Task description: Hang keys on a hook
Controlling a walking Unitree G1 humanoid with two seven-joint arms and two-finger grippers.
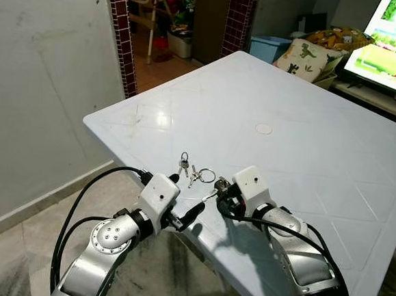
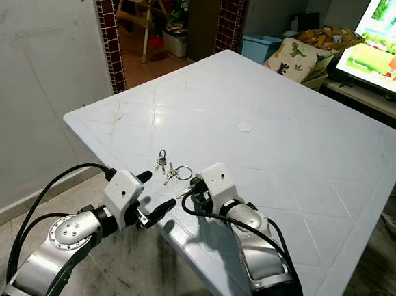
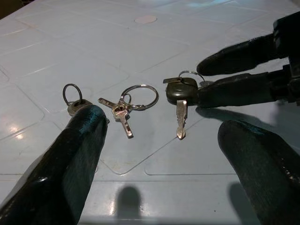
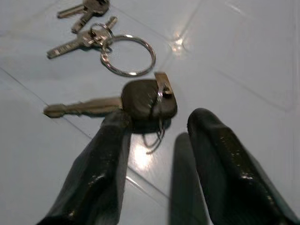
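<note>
My gripper is going to lift the key by a thin ring (image 4: 161, 96) that loops through the black-headed key's head (image 1: 220, 183), so I expect the key to hang blade down.
Three sets of keys lie near the front-left edge of the white table (image 1: 287, 148). They are two small keys on a ring (image 3: 72, 96), a bunch on a larger ring (image 3: 136, 98) and a black-headed key (image 3: 179, 93). My right gripper (image 4: 159, 121) is open and low over the table. The black key's head (image 4: 147, 98) lies at the tip of one of its fingers (image 4: 110, 140), and the other finger stands clear. My left gripper (image 3: 161, 129) is open wide just off the table's edge, facing the keys and touching none of them.
The table's left corner (image 1: 90, 120) juts toward a grey wall on the left. Behind are a brick-framed doorway (image 1: 124, 39) with a high chair, a blue bin (image 1: 269, 47), a dinosaur cushion (image 1: 304, 57) and a lit television (image 1: 392, 40).
</note>
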